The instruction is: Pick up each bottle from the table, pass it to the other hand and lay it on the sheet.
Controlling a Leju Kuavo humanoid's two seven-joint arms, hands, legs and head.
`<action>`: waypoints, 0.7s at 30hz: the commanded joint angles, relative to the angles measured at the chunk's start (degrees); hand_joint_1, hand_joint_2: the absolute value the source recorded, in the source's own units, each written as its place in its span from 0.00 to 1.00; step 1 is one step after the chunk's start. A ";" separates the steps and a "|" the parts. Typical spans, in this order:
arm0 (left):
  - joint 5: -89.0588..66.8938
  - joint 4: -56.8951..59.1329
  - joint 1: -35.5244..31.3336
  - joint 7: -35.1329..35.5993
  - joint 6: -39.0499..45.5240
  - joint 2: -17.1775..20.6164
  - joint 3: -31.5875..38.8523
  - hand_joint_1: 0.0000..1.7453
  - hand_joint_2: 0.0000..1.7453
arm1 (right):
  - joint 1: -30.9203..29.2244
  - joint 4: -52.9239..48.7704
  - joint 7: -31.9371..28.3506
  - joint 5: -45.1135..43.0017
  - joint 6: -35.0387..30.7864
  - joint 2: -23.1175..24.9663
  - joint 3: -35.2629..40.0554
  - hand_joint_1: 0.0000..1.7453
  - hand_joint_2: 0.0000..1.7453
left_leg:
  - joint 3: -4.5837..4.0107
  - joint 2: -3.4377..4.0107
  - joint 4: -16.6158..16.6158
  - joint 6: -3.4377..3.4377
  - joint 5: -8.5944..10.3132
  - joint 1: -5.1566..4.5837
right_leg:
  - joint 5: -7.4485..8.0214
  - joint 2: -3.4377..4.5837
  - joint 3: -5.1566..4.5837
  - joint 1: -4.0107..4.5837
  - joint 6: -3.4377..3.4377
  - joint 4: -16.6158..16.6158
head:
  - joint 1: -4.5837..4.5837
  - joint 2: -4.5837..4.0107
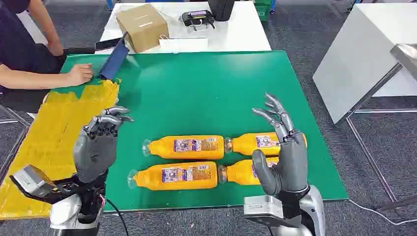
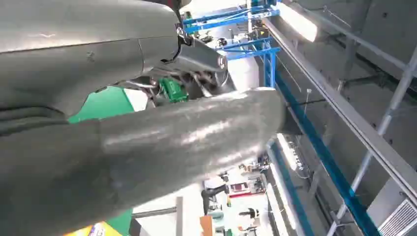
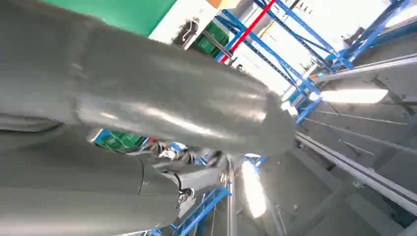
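Observation:
I expect the neighbour bottle (image 1: 244,172) to move away a little when I lift the near orange bottle, because the neighbour bottle's clear cap (image 1: 222,174) touches the near orange bottle's base.
Several orange bottles lie on their sides on the green table (image 1: 206,88) in two rows: far left bottle (image 1: 184,147), near left bottle (image 1: 173,176), far right bottle (image 1: 258,142), near right bottle (image 1: 241,172). My right hand (image 1: 280,157) is raised upright over the right-hand pair, fingers spread, holding nothing. My left hand (image 1: 98,142) hovers left of the bottles, at the edge of the yellow sheet (image 1: 54,132), fingers bent forward and empty. In the wrist views the left hand (image 2: 147,132) and right hand (image 3: 147,98) show as grey close-ups.
A person's hand (image 1: 78,74) rests on the far left of the table beside a blue folder (image 1: 114,60). A cardboard box (image 1: 142,27) and a black device (image 1: 197,18) stand on the white table behind. A white table (image 1: 359,54) stands to the right.

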 commanded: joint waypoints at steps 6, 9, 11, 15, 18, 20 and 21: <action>5.00 -2.29 0.79 -4.61 8.42 0.87 8.23 1.00 0.00 | -5.09 13.77 -12.17 -37.75 -0.95 -7.62 -9.20 1.00 0.00 | 0.42 0.30 -0.05 -0.05 -0.16 0.08 | 0.00 0.61 0.34 0.03 -0.08 -0.14 | 0.00 0.00; 5.00 -2.29 0.79 -4.61 8.42 0.87 8.23 1.00 0.00 | -5.09 13.77 -12.17 -37.75 -0.95 -7.62 -9.20 1.00 0.00 | 0.43 0.28 -0.08 -0.05 -0.18 0.13 | -0.01 0.58 0.47 0.08 -0.07 -0.19 | -0.02 0.00; 4.67 -2.36 0.95 -4.69 8.90 0.73 7.67 1.00 0.00 | -4.77 13.09 -11.95 -37.49 -0.85 -7.50 -9.00 1.00 0.00 | 0.25 0.00 -0.03 -0.03 -0.04 0.05 | -0.06 0.16 0.27 0.01 -0.04 -0.07 | -0.02 0.00; 5.28 -0.61 1.13 -2.37 8.83 3.78 5.57 0.00 0.00 | -5.35 13.54 -8.08 -38.31 3.04 -9.14 -7.67 0.00 0.00 | 0.38 -0.01 0.00 -0.02 -0.15 0.08 | -0.12 0.24 0.48 0.02 -0.07 -0.09 | -0.02 0.00; 4.04 0.12 1.48 -2.33 9.47 4.31 5.96 0.00 0.00 | -5.78 14.56 -8.04 -38.58 3.85 -9.07 -7.90 0.00 0.00 | 0.50 -0.04 -0.07 -0.04 -0.17 0.06 | -0.12 0.32 0.56 0.00 -0.08 -0.11 | 0.00 0.00; 0.91 0.05 1.16 -2.59 11.14 4.31 5.62 0.00 0.00 | -5.54 14.26 -9.50 -33.49 2.87 -10.09 -7.45 0.00 0.00 | 0.32 -0.09 -0.07 -0.02 -0.09 0.02 | -0.08 0.16 0.38 -0.02 -0.05 -0.09 | -0.02 0.00; -0.86 -0.08 1.06 -2.35 13.53 3.95 5.91 0.00 0.00 | -5.27 14.27 -8.28 -33.85 3.67 -9.96 -7.67 0.00 0.00 | 0.47 -0.09 -0.06 -0.04 -0.16 0.05 | -0.14 0.26 0.52 -0.01 -0.08 -0.09 | -0.02 0.00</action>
